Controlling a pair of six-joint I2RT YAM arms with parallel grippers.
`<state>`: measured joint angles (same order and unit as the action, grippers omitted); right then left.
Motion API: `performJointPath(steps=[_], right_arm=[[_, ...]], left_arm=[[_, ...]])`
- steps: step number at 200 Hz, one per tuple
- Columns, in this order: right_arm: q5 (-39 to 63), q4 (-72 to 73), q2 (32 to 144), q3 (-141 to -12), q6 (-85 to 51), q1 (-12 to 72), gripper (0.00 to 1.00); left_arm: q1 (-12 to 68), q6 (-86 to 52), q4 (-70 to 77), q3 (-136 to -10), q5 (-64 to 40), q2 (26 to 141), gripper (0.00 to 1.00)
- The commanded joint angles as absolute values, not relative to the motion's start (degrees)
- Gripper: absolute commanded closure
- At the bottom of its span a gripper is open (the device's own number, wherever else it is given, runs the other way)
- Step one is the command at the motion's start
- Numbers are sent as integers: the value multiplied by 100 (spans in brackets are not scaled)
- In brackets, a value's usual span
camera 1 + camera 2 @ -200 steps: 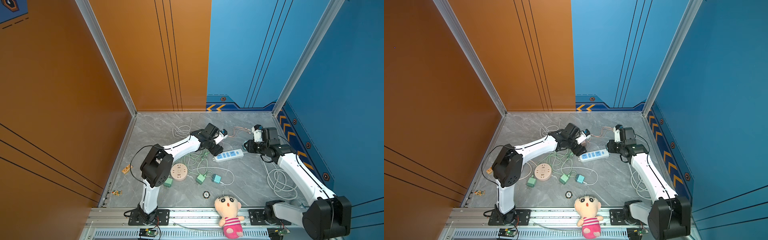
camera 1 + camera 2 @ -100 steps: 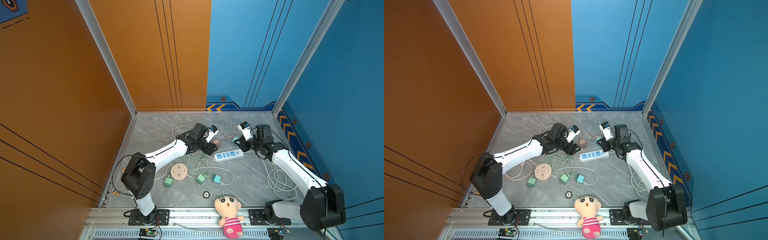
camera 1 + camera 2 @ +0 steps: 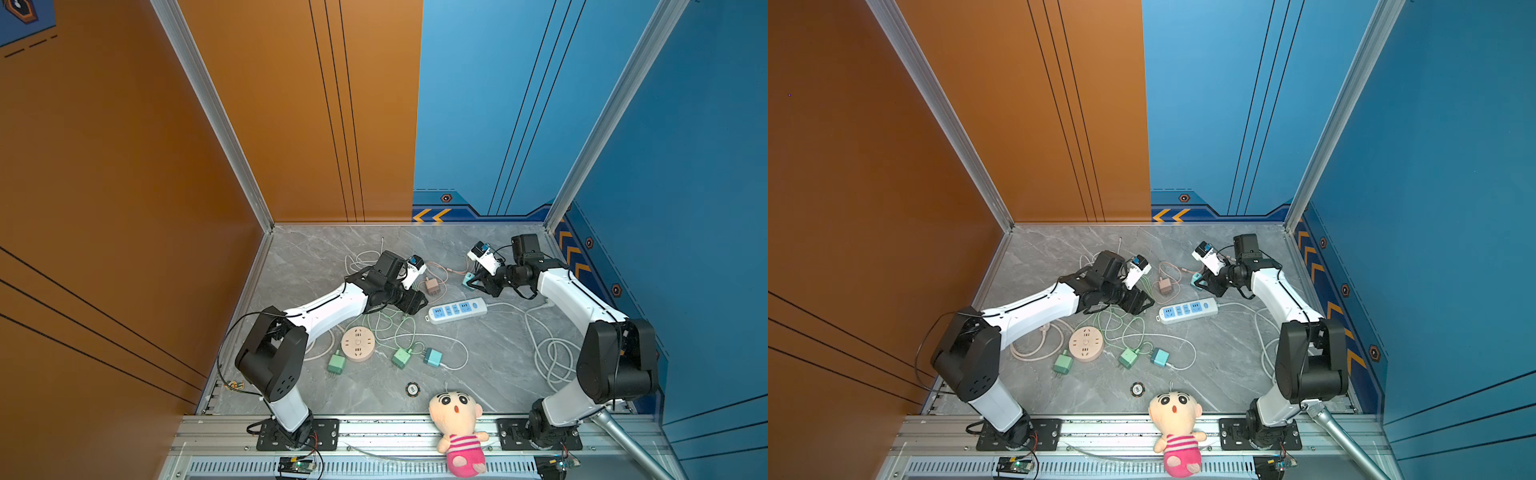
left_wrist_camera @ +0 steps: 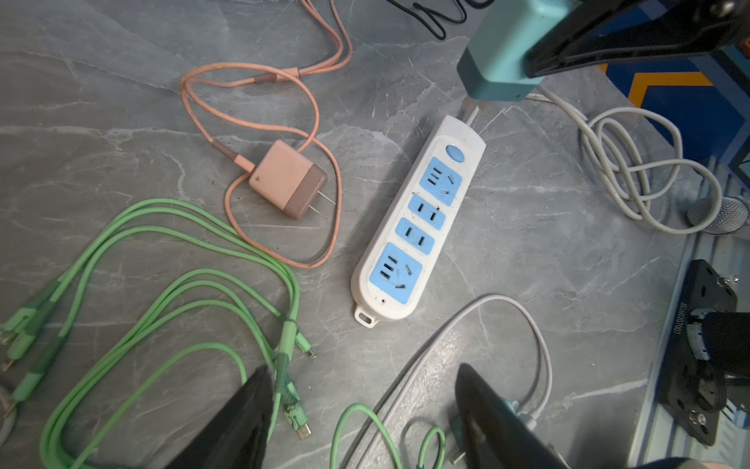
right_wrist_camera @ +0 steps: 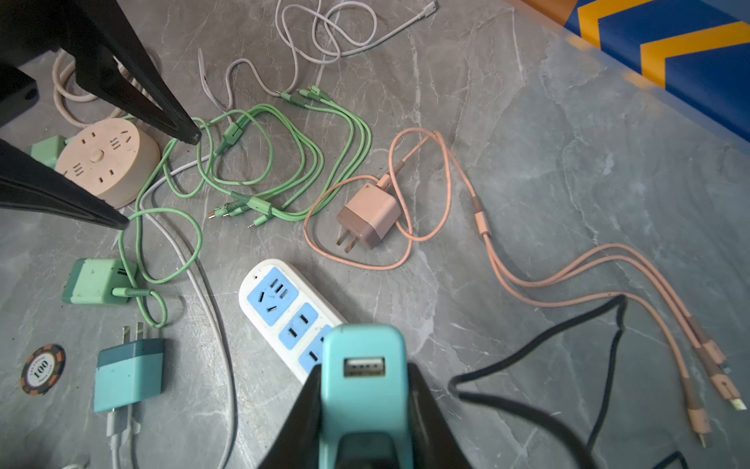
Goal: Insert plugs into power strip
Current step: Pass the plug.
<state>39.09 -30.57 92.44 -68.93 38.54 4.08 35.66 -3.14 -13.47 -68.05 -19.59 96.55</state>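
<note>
Next, I reach over and first take hold of the plug's loose end [image 5: 363, 338] with my left gripper, because the teal plug [image 4: 511, 50] is tilted in my right gripper above the power strip.
The white power strip [image 3: 456, 310] [image 3: 1187, 310] with blue sockets lies flat mid-table, all its sockets bare in the left wrist view [image 4: 418, 227]. My right gripper [image 3: 473, 282] [image 5: 365, 365] is shut on a teal plug [image 5: 363, 390] [image 4: 503, 52], held prongs down just above and behind the strip's switch end. My left gripper [image 3: 417, 301] [image 4: 363, 369] hangs open over cables left of the strip, holding nothing. A pink-brown plug [image 3: 432, 286] [image 4: 288, 180] lies behind the strip. Two green plugs [image 3: 336, 364] [image 3: 401, 357] and another teal plug [image 3: 433, 356] lie nearer the front.
A round beige socket [image 3: 358, 343] sits front left among green cables [image 4: 162, 284]. The strip's white cord [image 3: 552, 353] coils at the right. A poker chip [image 3: 412, 389] and a plush doll [image 3: 455, 419] lie at the front edge. A microphone [image 3: 1325, 415] pokes in front right.
My right gripper has carried the teal plug leftward towards the strip's switch end. The left arm's elbow has swung out left and its gripper has drawn back a little.
</note>
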Motion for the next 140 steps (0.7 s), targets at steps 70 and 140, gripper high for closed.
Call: performJointPath(steps=[70,140], right_arm=[[4229,-3683,9517,-7021,4760,216,100],[3891,-3683,9746,-6953,5071,491,100]], left_arm=[[3849,-955,-1341,-7364,-2490,10638,28],[3887,-1014,-1676,-7670,-2708,11006,28]])
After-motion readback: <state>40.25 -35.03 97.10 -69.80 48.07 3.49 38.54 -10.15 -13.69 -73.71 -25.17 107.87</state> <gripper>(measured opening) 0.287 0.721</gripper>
